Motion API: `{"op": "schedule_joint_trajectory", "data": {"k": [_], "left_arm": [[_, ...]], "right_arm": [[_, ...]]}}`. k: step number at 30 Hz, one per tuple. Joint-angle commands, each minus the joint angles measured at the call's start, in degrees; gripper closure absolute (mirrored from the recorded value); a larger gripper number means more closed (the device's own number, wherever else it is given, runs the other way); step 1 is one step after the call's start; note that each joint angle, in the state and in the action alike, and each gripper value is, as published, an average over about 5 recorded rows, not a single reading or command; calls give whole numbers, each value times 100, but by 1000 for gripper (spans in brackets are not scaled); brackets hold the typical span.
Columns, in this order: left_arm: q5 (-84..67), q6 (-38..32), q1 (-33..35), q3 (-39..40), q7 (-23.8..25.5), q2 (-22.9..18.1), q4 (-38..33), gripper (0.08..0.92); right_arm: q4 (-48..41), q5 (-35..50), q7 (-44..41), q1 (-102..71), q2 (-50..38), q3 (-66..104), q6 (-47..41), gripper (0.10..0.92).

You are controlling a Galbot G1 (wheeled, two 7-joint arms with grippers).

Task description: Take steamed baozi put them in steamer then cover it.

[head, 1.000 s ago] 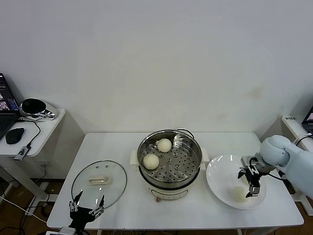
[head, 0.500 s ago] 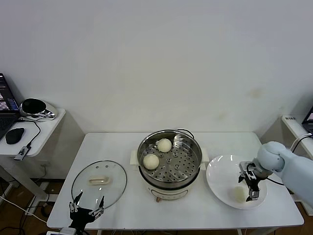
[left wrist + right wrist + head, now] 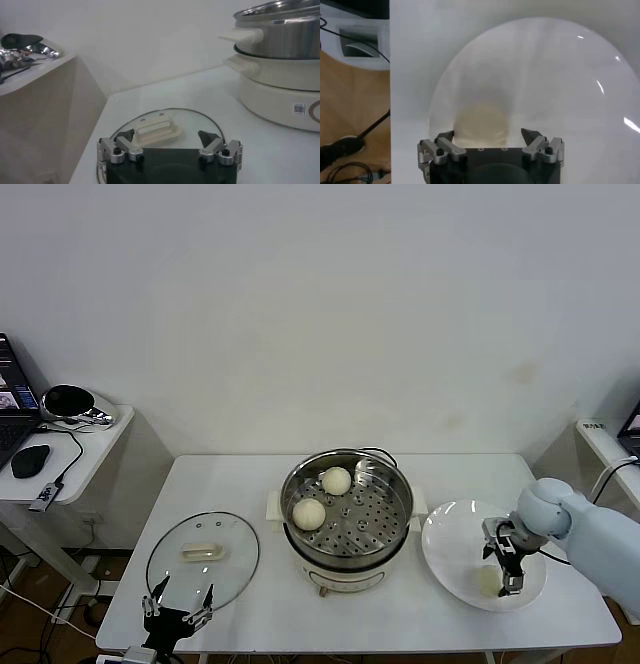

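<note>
I should expect another baozi hidden under my right gripper, because the gripper covers part of the white plate behind the visible baozi.
The steamer stands mid-table with two baozi on its tray, one at the back and one at the left. A third baozi lies on the white plate at the right; a fourth is not in view. My right gripper is low over the plate, open, its fingers on either side of that baozi in the right wrist view. The glass cover lies flat on the table's left. My left gripper waits open at the front edge, just short of the cover.
A side table at the far left carries a laptop, a mouse and a shiny object. Another surface stands at the far right. The steamer's side rises beside the cover in the left wrist view.
My right gripper has come down and slid slightly left over the plate, so its open fingers now straddle the baozi. The left arm has not moved.
</note>
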Motion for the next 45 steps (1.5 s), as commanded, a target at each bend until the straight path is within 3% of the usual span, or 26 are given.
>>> {"op": "schedule_joint_trajectory", "data": {"k": [1,5,13,21,28,34,40,42,45], "left_arm": [[9,0,-7,11,0,0,15,177],[13,-1,-11,17,-1,-3,19,177],[31,-5,-19,37,-6,4,31,177],[61,-15,-81,114,-13,-5,41,177],[43,-20,-183,167,-30,-22,37,177],[47,-33,-254,101,-70,1,-4,177],[31,-57,-274,-27,-117,-64,-145,177],[31,-73,-245,-47,-124,-58,-197,177],[29,-100,-207,-74,-140,-54,-252,177]], "right_arm": [[-23,-27,52,-41,29,13,-7,203],[-17,-12,77,-57,22,24,-19,230],[-10,80,108,-37,-26,46,-48,411],[131,536,-6,867,-305,-390,-85,444],[259,1423,-286,3204,-263,-1629,-147,448],[-179,2274,-547,5112,709,-2438,-169,448],[-871,2769,-842,5897,2021,-2669,102,448],[-1118,3032,-943,5929,2409,-2657,577,448],[-1560,3513,-1074,5869,2958,-2722,2055,448]]}}
